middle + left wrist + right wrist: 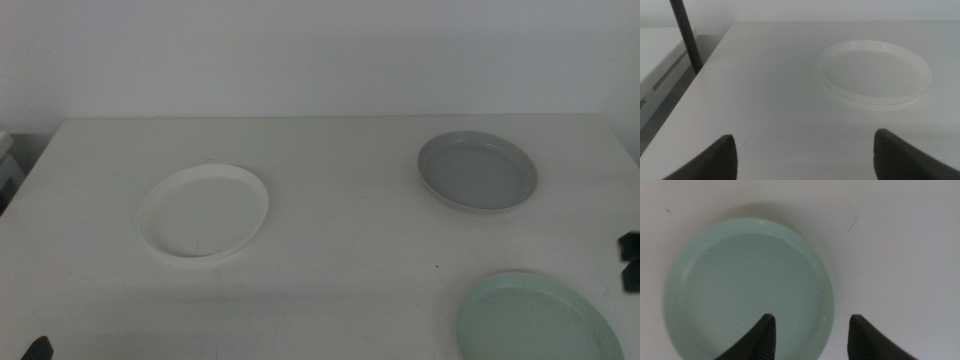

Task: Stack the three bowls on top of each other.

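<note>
The grey bowl will nest and hide nearly all of the mint bowl when I stack them, because the grey bowl's sloping side [480, 206] matches the mint bowl's [538, 322].
Three shallow bowls lie apart on the white table. The white bowl [205, 212] is at the middle left, the grey bowl [478, 172] at the back right, and the mint green bowl [535, 320] at the front right. My right gripper [811, 335] is open and hovers over the mint bowl [747, 287], with its rim between the jaws. In the middle view only its dark tip [628, 262] shows at the right edge. My left gripper [805, 157] is open and empty, low at the front left [37, 348], with the white bowl [874, 72] ahead of it.
The table's left edge [705, 65] drops off beside a dark pole [687, 40] and a grey unit [660, 70]. A pale wall [320, 50] stands behind the table. Bare tabletop [340, 230] lies between the white bowl and the other two.
</note>
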Tool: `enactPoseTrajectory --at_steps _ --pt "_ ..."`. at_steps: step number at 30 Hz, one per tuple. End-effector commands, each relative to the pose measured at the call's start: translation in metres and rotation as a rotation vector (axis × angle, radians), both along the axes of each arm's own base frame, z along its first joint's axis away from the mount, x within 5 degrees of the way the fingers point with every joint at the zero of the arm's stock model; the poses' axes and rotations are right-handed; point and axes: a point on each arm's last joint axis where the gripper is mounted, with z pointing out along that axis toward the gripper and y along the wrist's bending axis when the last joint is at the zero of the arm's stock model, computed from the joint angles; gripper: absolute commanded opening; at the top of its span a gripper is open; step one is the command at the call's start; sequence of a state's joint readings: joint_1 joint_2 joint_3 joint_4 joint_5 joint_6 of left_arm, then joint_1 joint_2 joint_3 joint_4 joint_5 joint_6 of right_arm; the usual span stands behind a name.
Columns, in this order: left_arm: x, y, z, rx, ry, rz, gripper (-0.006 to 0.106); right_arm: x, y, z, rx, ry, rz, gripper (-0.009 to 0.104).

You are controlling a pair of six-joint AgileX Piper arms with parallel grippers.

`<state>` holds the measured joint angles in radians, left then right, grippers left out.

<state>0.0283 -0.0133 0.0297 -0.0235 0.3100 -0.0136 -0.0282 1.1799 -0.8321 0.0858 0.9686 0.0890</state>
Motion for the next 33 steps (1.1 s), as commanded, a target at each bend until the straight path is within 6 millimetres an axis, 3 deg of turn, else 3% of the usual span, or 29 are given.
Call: enactPoseTrajectory --at_steps 1,7,20,23,28,33 --pt "0.0 0.0 0.008 -0.009 -0.09 0.006 0.105 0.008 -0.002 -0.01 -0.004 -0.005 -0.002 0.038" --pt "0.0 0.0 0.008 -0.009 -0.09 0.006 0.105 0.011 -0.003 -0.056 -0.012 0.064 -0.01 0.038" --pt "0.0 0.0 0.008 -0.009 -0.09 0.006 0.105 0.032 -0.004 -0.112 -0.012 0.224 -0.015 0.038" --pt "0.0 0.0 0.008 -0.009 -0.09 0.006 0.105 0.033 -0.004 -0.117 -0.008 0.246 -0.028 0.03" --pt "0.0 0.0 0.008 -0.009 -0.09 0.006 0.105 0.03 -0.004 -0.114 -0.008 0.257 -0.031 -0.001" --pt "0.0 0.0 0.008 -0.009 -0.09 0.006 0.105 0.027 0.005 -0.084 0.006 0.186 -0.052 -0.001"
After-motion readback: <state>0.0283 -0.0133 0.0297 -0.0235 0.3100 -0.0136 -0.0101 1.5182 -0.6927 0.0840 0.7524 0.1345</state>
